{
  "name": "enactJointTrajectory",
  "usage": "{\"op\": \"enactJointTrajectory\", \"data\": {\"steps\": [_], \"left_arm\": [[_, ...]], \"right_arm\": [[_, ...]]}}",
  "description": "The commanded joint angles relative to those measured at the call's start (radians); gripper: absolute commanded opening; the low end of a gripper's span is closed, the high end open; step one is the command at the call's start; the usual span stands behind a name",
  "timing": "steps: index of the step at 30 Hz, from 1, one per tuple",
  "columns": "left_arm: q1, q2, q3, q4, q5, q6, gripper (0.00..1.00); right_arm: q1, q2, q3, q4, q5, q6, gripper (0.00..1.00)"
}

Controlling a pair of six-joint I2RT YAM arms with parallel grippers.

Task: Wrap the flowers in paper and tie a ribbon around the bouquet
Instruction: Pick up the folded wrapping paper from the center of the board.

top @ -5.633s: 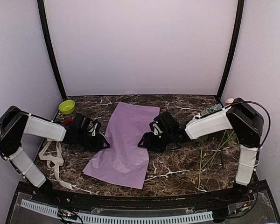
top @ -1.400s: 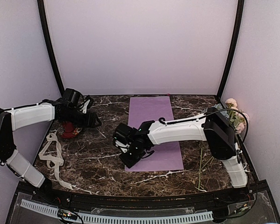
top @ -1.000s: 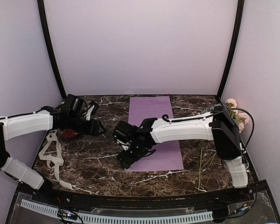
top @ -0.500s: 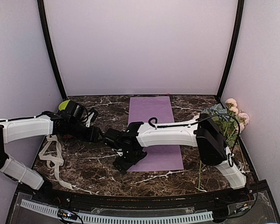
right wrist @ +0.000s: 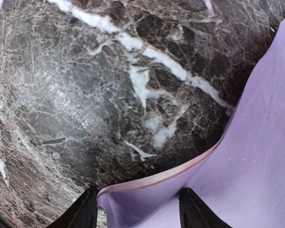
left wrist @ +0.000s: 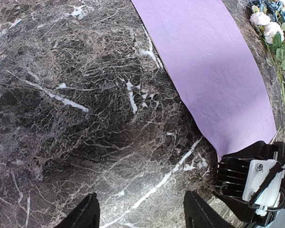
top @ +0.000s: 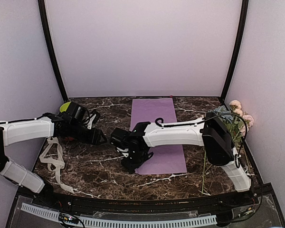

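Observation:
My right gripper, which reaches across the lilac paper [top: 164, 160] to its curled near corner, should lift that corner [right wrist: 140, 195] and pass it to my left gripper.
The lilac paper [top: 162, 128] lies flat in the middle of the table, long side running away from me. My right gripper [top: 133, 160] is at its near left corner. In the right wrist view the right gripper [right wrist: 138, 190] is open and that corner of the paper [right wrist: 237, 156] curls up between its fingers, pink underside showing at the edge. My left gripper [top: 101, 138] is open over bare marble just left of it, its fingers [left wrist: 88, 214] holding nothing. The flowers [top: 233, 118] lie at the right edge. At the far left lies the cream ribbon [top: 51, 156]. No bouquet is formed.
A green bowl [top: 64, 107] sits at the back left corner behind my left arm. Dark marble table [top: 99, 166] with walls on three sides. In the left wrist view the paper [left wrist: 213, 80], flowers [left wrist: 273, 33] and the right gripper's black body [left wrist: 249, 185] show.
The paper, slanted earlier, now lies straight. Over the last second my right gripper stayed at the near left corner, shifting slightly, and the corner has lifted. My left gripper moved a little nearer to it.

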Motion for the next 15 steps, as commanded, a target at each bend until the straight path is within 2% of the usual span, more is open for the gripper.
{"op": "enactJointTrajectory", "data": {"steps": [1, 4, 10, 12, 15], "left_arm": [[-0.005, -0.003, 0.027, -0.024, -0.005, 0.019, 0.62], [-0.005, -0.003, 0.028, -0.028, -0.007, 0.021, 0.62], [-0.01, -0.006, 0.021, -0.022, 0.008, 0.019, 0.61], [-0.018, -0.011, 0.018, -0.016, 0.015, 0.019, 0.6], [-0.033, -0.027, 0.011, 0.01, 0.034, 0.018, 0.58]], "right_arm": [[-0.035, 0.083, -0.118, 0.032, -0.017, -0.005, 0.55], [-0.042, 0.089, -0.137, 0.05, -0.027, -0.009, 0.47], [-0.049, 0.041, -0.173, 0.115, -0.086, -0.007, 0.1], [-0.059, 0.005, -0.19, 0.153, -0.131, 0.006, 0.01], [-0.078, -0.077, -0.226, 0.234, -0.205, 0.028, 0.0]]}}
